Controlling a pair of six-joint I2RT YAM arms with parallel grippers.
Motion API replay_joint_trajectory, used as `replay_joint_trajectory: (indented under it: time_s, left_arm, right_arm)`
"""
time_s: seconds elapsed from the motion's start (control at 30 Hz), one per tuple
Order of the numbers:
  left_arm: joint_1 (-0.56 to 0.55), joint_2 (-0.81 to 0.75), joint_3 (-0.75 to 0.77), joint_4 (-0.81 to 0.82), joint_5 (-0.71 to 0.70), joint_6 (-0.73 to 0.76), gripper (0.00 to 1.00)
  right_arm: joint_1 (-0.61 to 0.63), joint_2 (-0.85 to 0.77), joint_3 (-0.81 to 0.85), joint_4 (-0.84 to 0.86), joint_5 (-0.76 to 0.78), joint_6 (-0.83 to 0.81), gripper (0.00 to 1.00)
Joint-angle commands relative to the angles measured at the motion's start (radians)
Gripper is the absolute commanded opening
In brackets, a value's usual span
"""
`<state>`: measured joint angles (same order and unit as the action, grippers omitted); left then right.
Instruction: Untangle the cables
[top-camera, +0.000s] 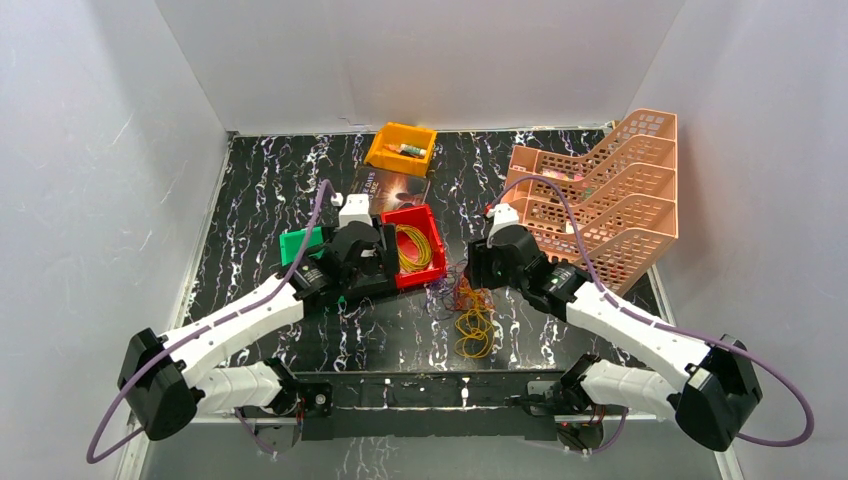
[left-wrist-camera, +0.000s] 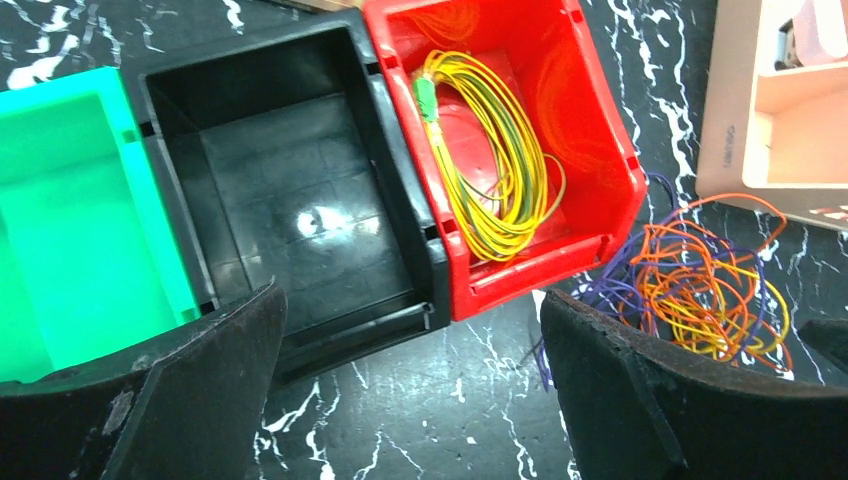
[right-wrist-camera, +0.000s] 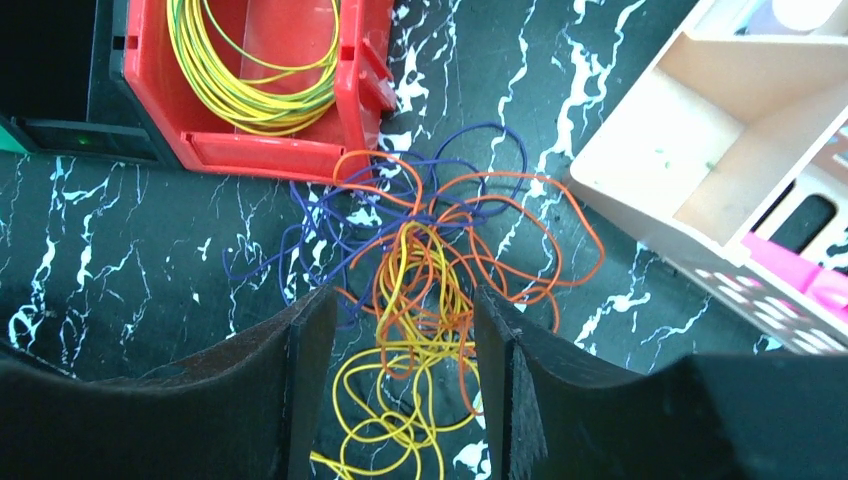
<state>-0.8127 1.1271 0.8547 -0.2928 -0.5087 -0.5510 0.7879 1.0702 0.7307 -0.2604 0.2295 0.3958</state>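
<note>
I should use my left gripper to pinch and lift off a purple piece of cable (left-wrist-camera: 763, 288), because it lies over the yellow and orange cables (left-wrist-camera: 712, 305) near my right gripper.
The cables are a loose tangle on the black marble table (top-camera: 300, 190), in front of the red bin; they show in the top view (top-camera: 472, 312) and the left wrist view (left-wrist-camera: 700, 280). In the right wrist view, yellow loops (right-wrist-camera: 400, 420) lie nearest, orange loops (right-wrist-camera: 540, 250) spread right and dark blue-purple loops (right-wrist-camera: 320, 240) spread left. My right gripper (right-wrist-camera: 403, 300) (top-camera: 472, 272) is open above the tangle, with its fingers either side of the yellow and orange strands. My left gripper (left-wrist-camera: 410, 300) (top-camera: 385, 265) is open wide and empty, over the front edges of the black and red bins.
The red bin (left-wrist-camera: 600, 130) (top-camera: 428, 272) holds a separate yellow-green coil (left-wrist-camera: 490, 170). A black bin (left-wrist-camera: 290, 200) and a green bin (left-wrist-camera: 70, 200) stand to its left. A yellow bin (top-camera: 400, 148) and a book (top-camera: 390, 188) lie behind. A peach file rack (top-camera: 600, 195) stands at the right.
</note>
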Motion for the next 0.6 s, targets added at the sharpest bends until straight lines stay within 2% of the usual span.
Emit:
replay_joint_trajectory:
  time_s: [0.0, 0.3, 0.43, 0.57]
  left_arm:
    - [0.005, 0.036, 0.002, 0.041, 0.103, -0.012, 0.98]
    - [-0.072, 0.077, 0.033, 0.115, 0.135, 0.008, 0.98]
    - [-0.154, 0.118, 0.056, 0.185, 0.163, 0.033, 0.97]
    - [-0.220, 0.182, 0.067, 0.260, 0.225, 0.043, 0.95]
  right_arm:
    - [0.004, -0.021, 0.058, -0.082, -0.027, 0.065, 0.61]
    - [0.003, -0.077, 0.017, -0.081, -0.019, 0.202, 0.53]
    - [0.003, -0.079, 0.010, -0.098, 0.055, 0.270, 0.45]
    - [0.004, -0.108, -0.031, -0.079, 0.083, 0.348, 0.44]
